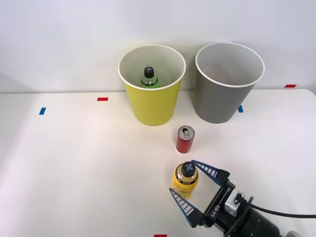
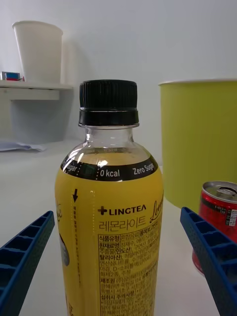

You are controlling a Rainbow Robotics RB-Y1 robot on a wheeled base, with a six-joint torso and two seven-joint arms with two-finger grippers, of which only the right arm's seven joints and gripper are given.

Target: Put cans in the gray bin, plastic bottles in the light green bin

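Observation:
The upright green bottle (image 1: 149, 78) in the light green bin has space (image 1: 168, 72) all around it, so it will tip to the side when I drop the yellow-label bottle in.
A plastic bottle (image 1: 185, 180) with a yellow label and black cap stands upright on the white table, close before the wrist camera (image 2: 111, 227). My right gripper (image 1: 190, 185) is open, one blue finger on each side of the bottle, apart from it. A small red can (image 1: 185, 139) stands just beyond the bottle, also seen as the can (image 2: 219, 217) beside it. The light green bin (image 1: 151, 86) stands behind, with a green bottle (image 1: 149, 78) inside it. The gray bin (image 1: 228, 84) stands to its right.
Small red and blue tape marks (image 1: 102, 99) dot the table near its far edge. A white wall rises behind the bins. Open table surface (image 1: 74, 163) lies to the left of the bottle.

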